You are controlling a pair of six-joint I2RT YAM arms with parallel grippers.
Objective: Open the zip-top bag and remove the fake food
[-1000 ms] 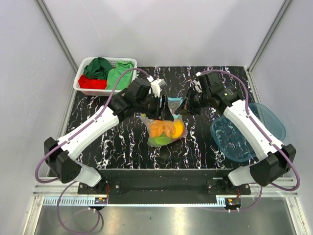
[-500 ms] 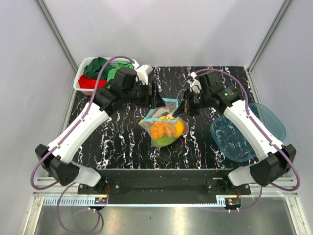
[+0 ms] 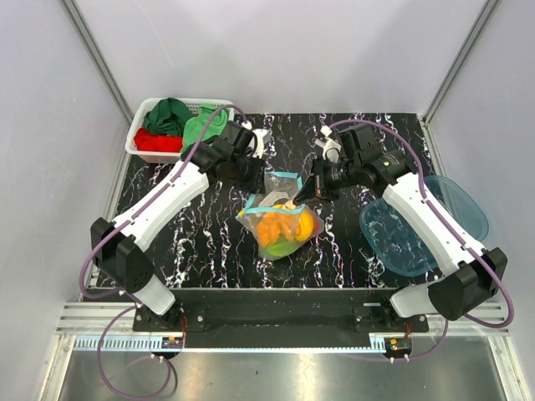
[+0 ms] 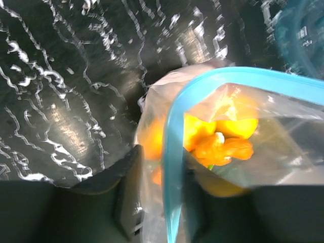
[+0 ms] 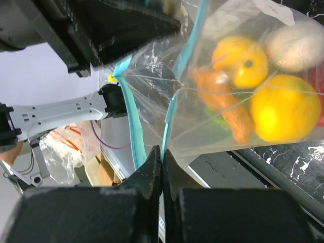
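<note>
The blue zip strip (image 4: 174,136) is between the open fingers of my left gripper, so that gripper should close on it and hold the bag while my right gripper goes into the bag's opening (image 3: 276,194).
The zip-top bag (image 3: 280,219) hangs above the middle of the black marbled table, its blue zip strip (image 3: 282,176) spread into an open mouth. The fake food (image 3: 284,225) is inside: orange, yellow and green pieces, plus a pale white one (image 5: 296,43). My right gripper (image 3: 308,190) is shut on the right lip of the mouth, and the wrist view shows its tips (image 5: 162,157) pinching the plastic. My left gripper (image 3: 256,173) is at the left lip. Its fingers stand apart on either side of the zip strip (image 4: 173,152), and food (image 4: 220,147) shows beyond them.
A white basket (image 3: 140,149) with red and green folded cloths stands at the back left. A translucent teal tub (image 3: 422,221) sits on the right, under my right arm. Grey walls enclose the table.
The bag's mouth has been pulled wider. My left arm swung its elbow inward and its gripper drew back left. The left fingers now look parted. My right gripper kept its hold.
</note>
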